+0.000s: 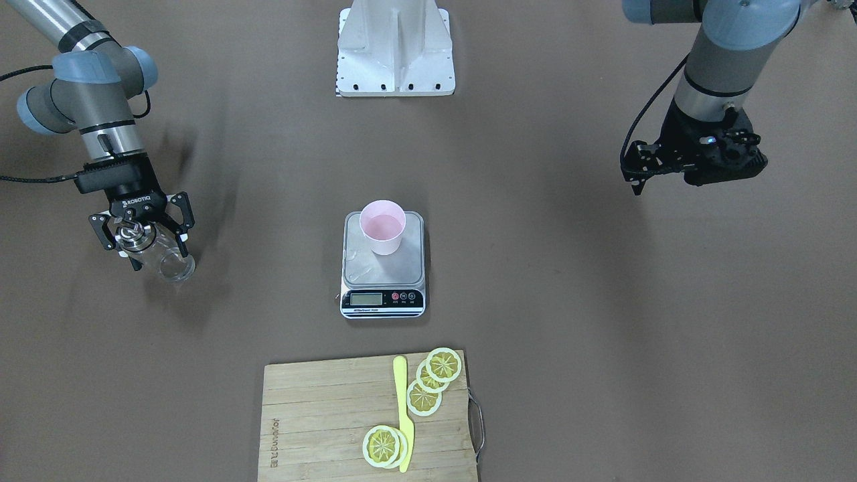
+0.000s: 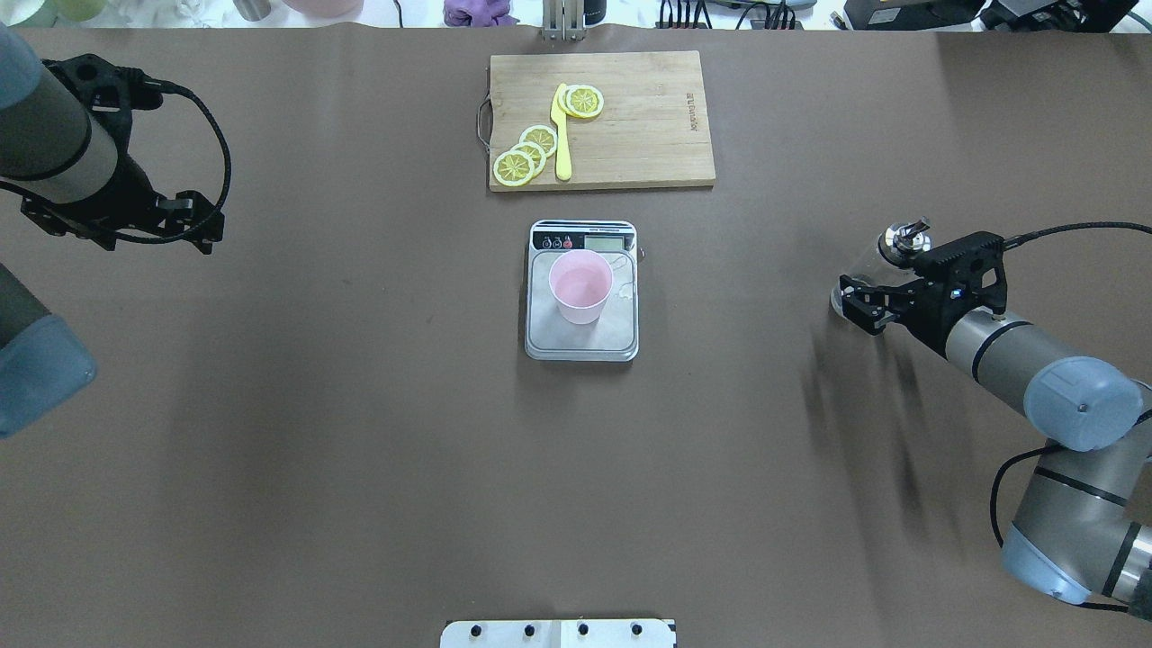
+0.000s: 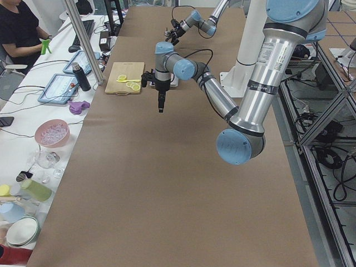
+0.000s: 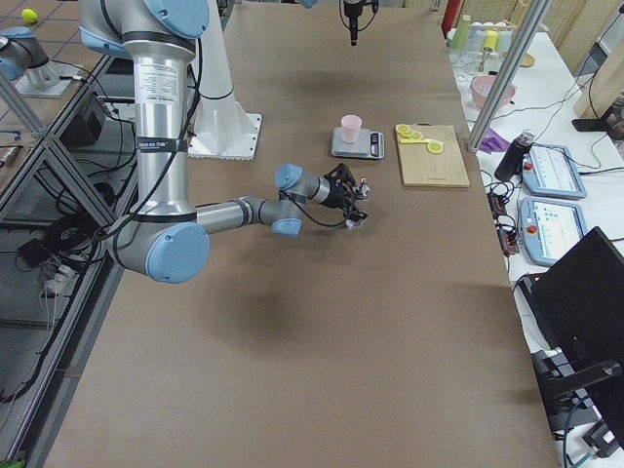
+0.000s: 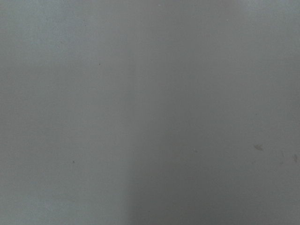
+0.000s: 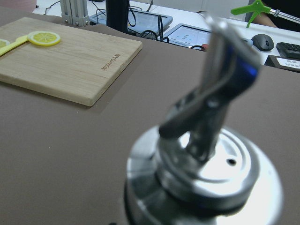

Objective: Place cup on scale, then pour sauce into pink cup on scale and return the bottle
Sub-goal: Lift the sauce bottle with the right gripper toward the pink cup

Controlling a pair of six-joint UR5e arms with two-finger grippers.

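Observation:
The brown table can be seen through the glass down to the round base [image 1: 176, 266], so I expect the clear glass bottle [image 1: 162, 250] to be empty.
The pale pink cup [image 1: 382, 227] stands upright on the steel platform of the scale [image 1: 381, 300], also seen from overhead as cup [image 2: 581, 286] on scale [image 2: 580, 346]. The clear glass bottle [image 1: 171, 268] with its metal spout cap [image 2: 903, 237] stands on the table far to my right. My right gripper [image 1: 159, 260] is closed on the bottle, with its fingers on either side of it. The cap [image 6: 206, 164] fills the right wrist view. My left gripper [image 1: 628, 161] hangs open and empty above bare table at the far left; it also shows in the overhead view [image 2: 202, 220].
A wooden cutting board [image 1: 321, 415] with lemon slices [image 1: 443, 365] and a yellow knife [image 1: 403, 415] lies just beyond the scale. The robot's white base [image 1: 395, 47] is at the near edge. The left wrist view shows only bare brown table.

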